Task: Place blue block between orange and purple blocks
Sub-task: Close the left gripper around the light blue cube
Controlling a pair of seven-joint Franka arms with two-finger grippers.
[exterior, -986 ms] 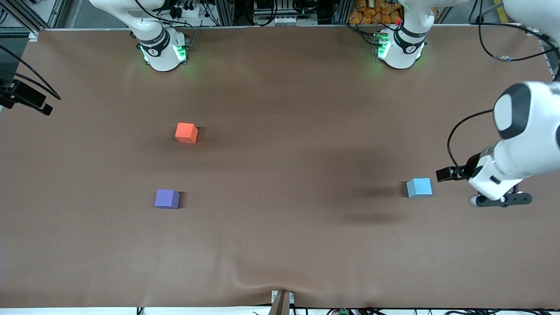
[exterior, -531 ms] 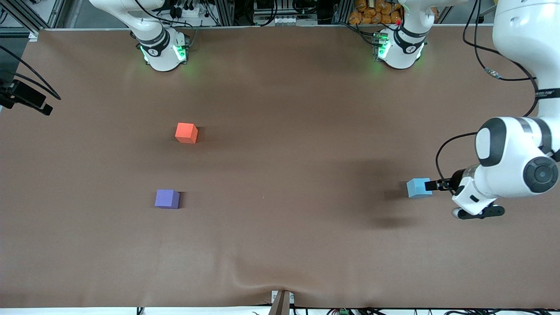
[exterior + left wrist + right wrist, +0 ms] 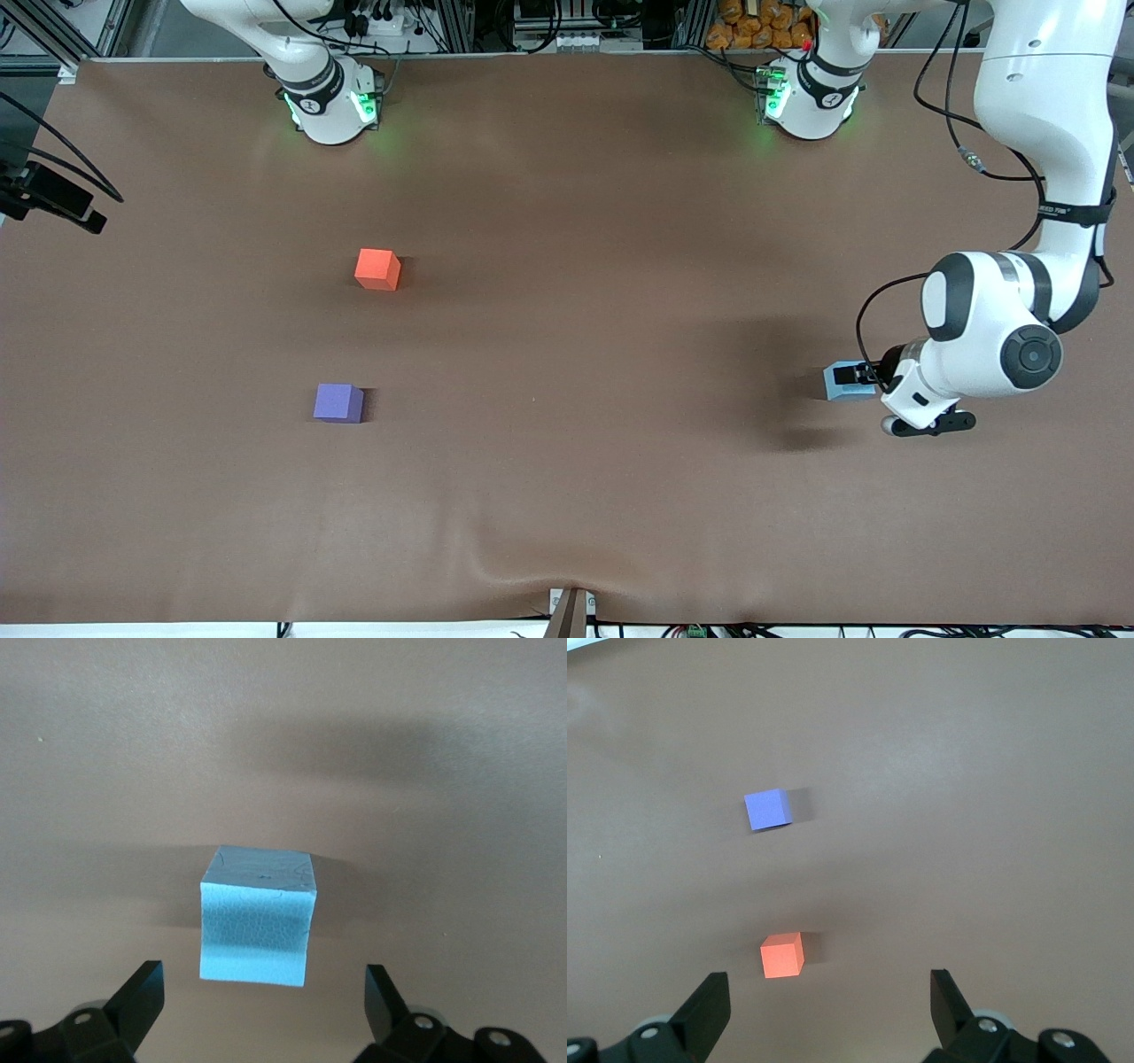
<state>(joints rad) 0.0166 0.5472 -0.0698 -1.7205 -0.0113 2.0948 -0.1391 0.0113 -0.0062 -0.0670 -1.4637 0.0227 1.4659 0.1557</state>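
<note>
My left gripper should go on toward the blue block [image 3: 255, 917], which stands free and square to the open fingers, until the block [image 3: 253, 943] has a finger on either side, before it closes.
The blue block [image 3: 839, 383] lies on the table near the left arm's end. It also shows in the left wrist view [image 3: 257, 920]. My left gripper [image 3: 866, 376] is low, right above this block, open and empty [image 3: 262, 1003]. The block sits just ahead of the fingertips, not between them. The orange block [image 3: 377, 268] and the purple block [image 3: 338, 402] lie toward the right arm's end, the purple one nearer the front camera. My right gripper [image 3: 828, 992] is open and empty, high over the orange block [image 3: 782, 955] and the purple block [image 3: 768, 810].
The brown table cover [image 3: 567, 354] has a wrinkle [image 3: 496, 567] at its front edge. The two arm bases [image 3: 332, 102] [image 3: 811, 93] stand along the back edge. A black camera mount [image 3: 53, 204] sits at the right arm's end.
My left arm has swung in and down toward the blue block; its open gripper is now over the block, not yet down to it. The blocks have not moved.
</note>
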